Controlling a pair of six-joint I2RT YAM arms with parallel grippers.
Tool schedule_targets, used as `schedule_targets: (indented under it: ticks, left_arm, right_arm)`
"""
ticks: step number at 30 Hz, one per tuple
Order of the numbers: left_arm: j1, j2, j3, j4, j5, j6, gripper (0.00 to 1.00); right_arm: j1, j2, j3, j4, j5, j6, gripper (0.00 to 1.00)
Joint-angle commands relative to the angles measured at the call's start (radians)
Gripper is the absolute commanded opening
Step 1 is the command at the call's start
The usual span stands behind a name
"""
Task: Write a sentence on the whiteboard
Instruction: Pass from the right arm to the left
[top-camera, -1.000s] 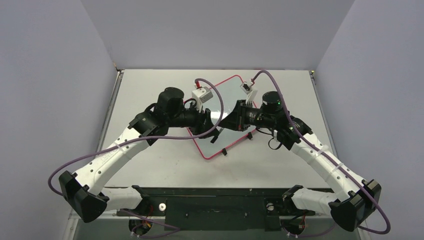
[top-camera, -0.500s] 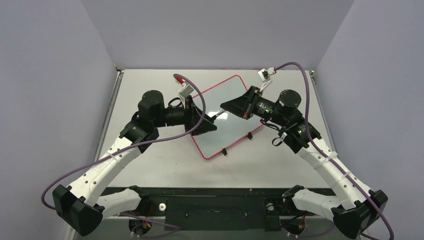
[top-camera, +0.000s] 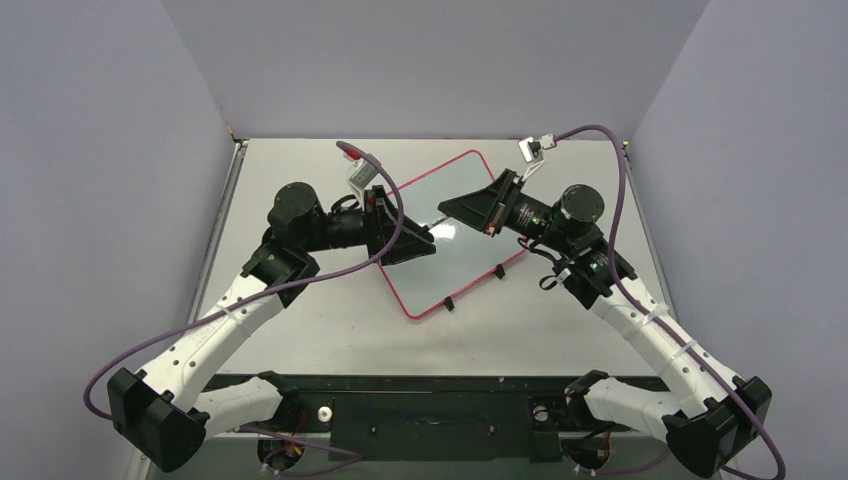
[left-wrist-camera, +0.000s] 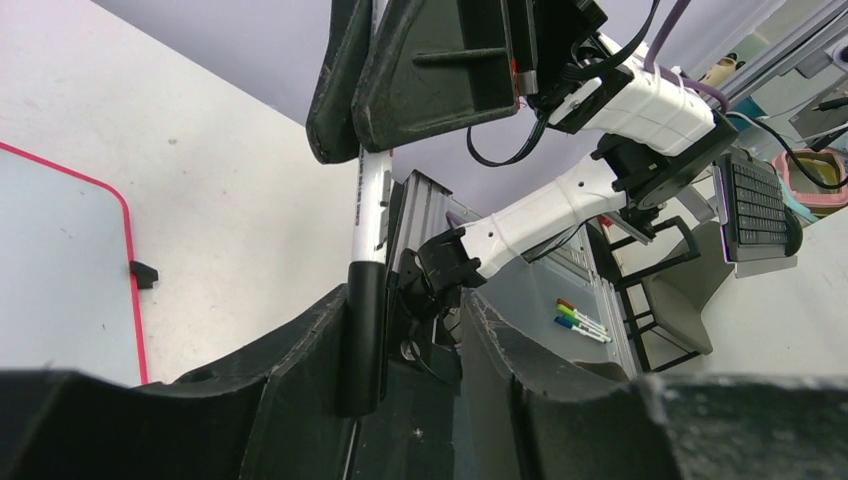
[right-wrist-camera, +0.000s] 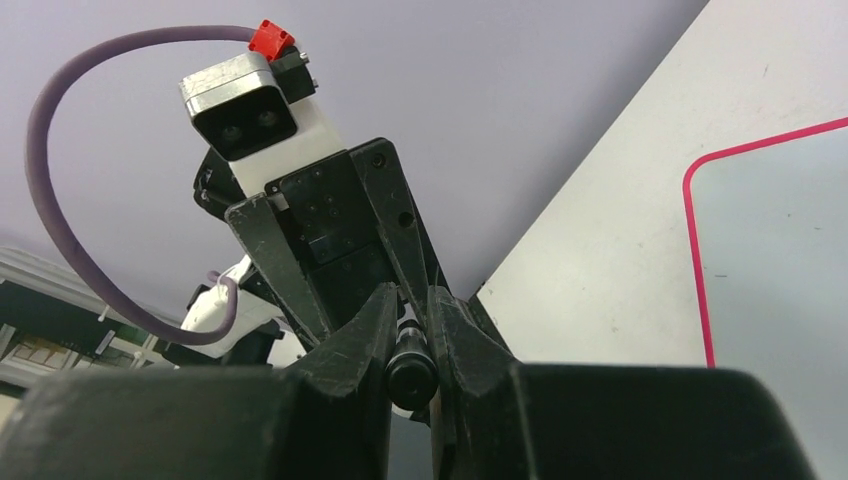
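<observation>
Only the marker's end (right-wrist-camera: 411, 381) is pinched in my right gripper. My left gripper should hold the black cap while my right gripper gets a deeper hold on the marker's body (left-wrist-camera: 373, 205) before writing.
The whiteboard (top-camera: 455, 265), white with a thin red rim, lies tilted on the table; no sentence shows on its visible surface. Both arms meet above it, tip to tip. My right gripper (top-camera: 447, 211) is shut on a marker (top-camera: 437, 228), whose black end is pinched between its fingers (right-wrist-camera: 411, 375). In the left wrist view the marker's white barrel (left-wrist-camera: 372, 215) comes down from the right gripper (left-wrist-camera: 350, 140). Its black cap (left-wrist-camera: 365, 330) lies against one finger of my left gripper (left-wrist-camera: 405, 310). That gripper is open, with the other finger well clear of the cap.
Two small black clips (top-camera: 449, 303) (top-camera: 499, 271) sit on the board's near edge. The white table (top-camera: 300, 330) is walled on three sides. Several coloured markers (left-wrist-camera: 580, 318) lie on a shelf beyond the table, seen in the left wrist view.
Both arms have drawn back from the board's middle, the left to the left and the right to the right. The grippers now stand further apart with the marker spanning between them.
</observation>
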Motion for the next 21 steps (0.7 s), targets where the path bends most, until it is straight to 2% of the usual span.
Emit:
schedule_targets:
  ticks: [1,6,8,9,10,12,13,14,15,17,21]
  left_arm:
    - [0.004,-0.011,0.004,0.126,0.035,-0.06,0.35]
    - [0.003,-0.006,0.004,0.137,0.033,-0.071,0.27]
    - [0.003,-0.003,0.006,0.138,0.039,-0.071,0.18]
    - [0.003,0.002,0.007,0.139,0.041,-0.071,0.06]
    - [0.003,0.003,0.008,0.138,0.045,-0.07,0.02]
    - [0.003,0.008,0.009,0.134,0.059,-0.063,0.0]
    - [0.003,0.009,0.014,0.115,0.065,-0.046,0.0]
    - [0.004,0.01,0.024,0.1,0.075,-0.036,0.0]
    - [0.004,0.014,0.029,0.065,0.081,-0.01,0.0]
    - [0.007,0.02,0.049,0.012,0.102,0.028,0.0]
    - [0.015,0.036,0.082,-0.095,0.151,0.096,0.0]
  right_arm:
    - [-0.008,-0.022,-0.008,0.083,-0.01,0.003,0.0]
    - [-0.007,-0.029,-0.019,0.1,-0.028,0.01,0.0]
    - [-0.008,-0.031,-0.022,0.101,-0.035,0.01,0.0]
    - [-0.008,-0.031,-0.024,0.1,-0.038,0.01,0.0]
    - [-0.006,-0.03,-0.025,0.104,-0.047,0.011,0.0]
    - [-0.006,-0.026,-0.023,0.113,-0.076,0.009,0.01]
    - [-0.007,-0.024,-0.019,0.113,-0.086,0.003,0.19]
    - [-0.007,-0.024,-0.016,0.1,-0.103,-0.004,0.29]
    - [-0.007,-0.026,-0.003,0.084,-0.11,-0.033,0.48]
    - [-0.007,-0.033,0.028,-0.003,-0.113,-0.1,0.63]
    - [-0.014,-0.042,0.065,-0.121,-0.121,-0.176,0.67]
